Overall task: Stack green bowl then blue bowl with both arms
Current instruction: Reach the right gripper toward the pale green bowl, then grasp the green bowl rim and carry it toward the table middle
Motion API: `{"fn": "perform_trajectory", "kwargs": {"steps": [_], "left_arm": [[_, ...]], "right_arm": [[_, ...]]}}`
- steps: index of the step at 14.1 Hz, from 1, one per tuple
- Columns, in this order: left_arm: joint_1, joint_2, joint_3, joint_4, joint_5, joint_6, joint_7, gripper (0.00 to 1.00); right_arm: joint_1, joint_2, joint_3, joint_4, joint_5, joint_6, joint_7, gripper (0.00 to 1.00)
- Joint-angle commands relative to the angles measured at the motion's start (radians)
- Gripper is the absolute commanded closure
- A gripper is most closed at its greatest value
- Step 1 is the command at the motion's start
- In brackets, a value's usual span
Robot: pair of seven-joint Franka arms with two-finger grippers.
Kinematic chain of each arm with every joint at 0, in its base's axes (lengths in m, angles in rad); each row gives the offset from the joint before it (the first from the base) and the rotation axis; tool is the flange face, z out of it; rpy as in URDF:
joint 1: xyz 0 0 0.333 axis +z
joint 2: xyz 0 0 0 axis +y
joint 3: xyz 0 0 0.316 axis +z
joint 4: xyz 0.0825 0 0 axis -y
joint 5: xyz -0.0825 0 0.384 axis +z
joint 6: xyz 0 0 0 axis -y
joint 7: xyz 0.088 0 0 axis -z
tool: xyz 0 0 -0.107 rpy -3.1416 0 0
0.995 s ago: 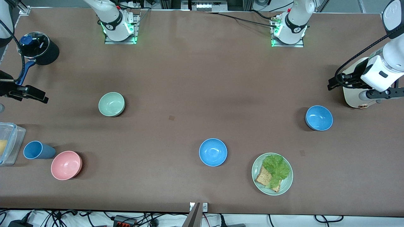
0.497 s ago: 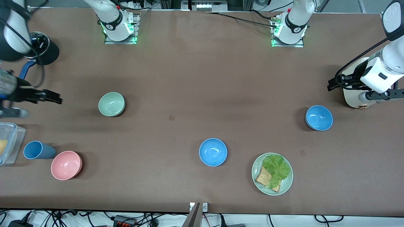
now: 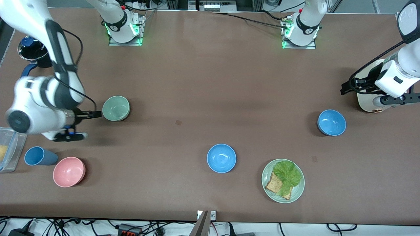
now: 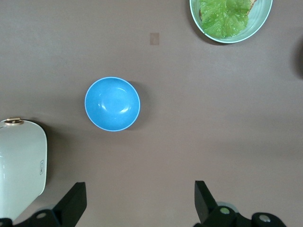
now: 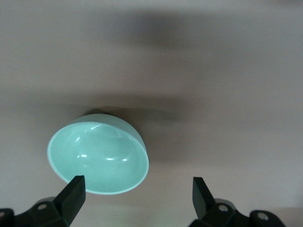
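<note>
The blue bowl (image 3: 331,122) close to my left gripper looks just as wide as the green bowl (image 3: 116,108). It will cover the green bowl from sight when I stack them.
The green bowl (image 3: 115,108) stands upright toward the right arm's end of the table; it also shows in the right wrist view (image 5: 98,158). My right gripper (image 3: 93,124) is open and in the air near the bowl; in its wrist view the gripper (image 5: 137,191) has the bowl just ahead of one finger. One blue bowl (image 3: 331,122) sits toward the left arm's end and shows in the left wrist view (image 4: 112,104). My left gripper (image 3: 398,97) is open and empty in the air near it (image 4: 137,203). A second blue bowl (image 3: 221,158) sits mid-table.
A green plate (image 3: 297,193) with lettuce and toast sits beside the middle blue bowl. A white rounded appliance (image 3: 366,100) stands under the left arm. A pink bowl (image 3: 69,171), blue cup (image 3: 37,156), clear container (image 3: 8,149) and black pot (image 3: 32,49) crowd the right arm's end.
My right arm has swung in from the table's end and its open gripper has come down near the green bowl. The left arm has hardly moved.
</note>
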Motion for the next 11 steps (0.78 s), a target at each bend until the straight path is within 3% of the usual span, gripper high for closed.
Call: {"fn": "perform_trajectory", "kwargs": {"steps": [1,4,9,11], "left_arm": [[0.003,0.013,0.000,0.027,-0.020,-0.020,0.004,0.00],[0.003,0.013,0.002,0.027,-0.020,-0.020,0.004,0.00],[0.003,0.013,0.002,0.027,-0.020,-0.020,0.004,0.00],[0.003,0.013,0.002,0.027,-0.020,-0.020,0.004,0.00]], "right_arm": [[0.003,0.047,-0.002,-0.017,-0.015,0.015,-0.014,0.00],[0.003,0.056,-0.002,-0.101,-0.015,0.097,-0.014,0.03],[0.005,0.057,0.000,-0.127,-0.001,0.098,-0.005,0.96],[0.005,0.057,0.011,-0.127,0.002,0.095,-0.003,1.00]]}}
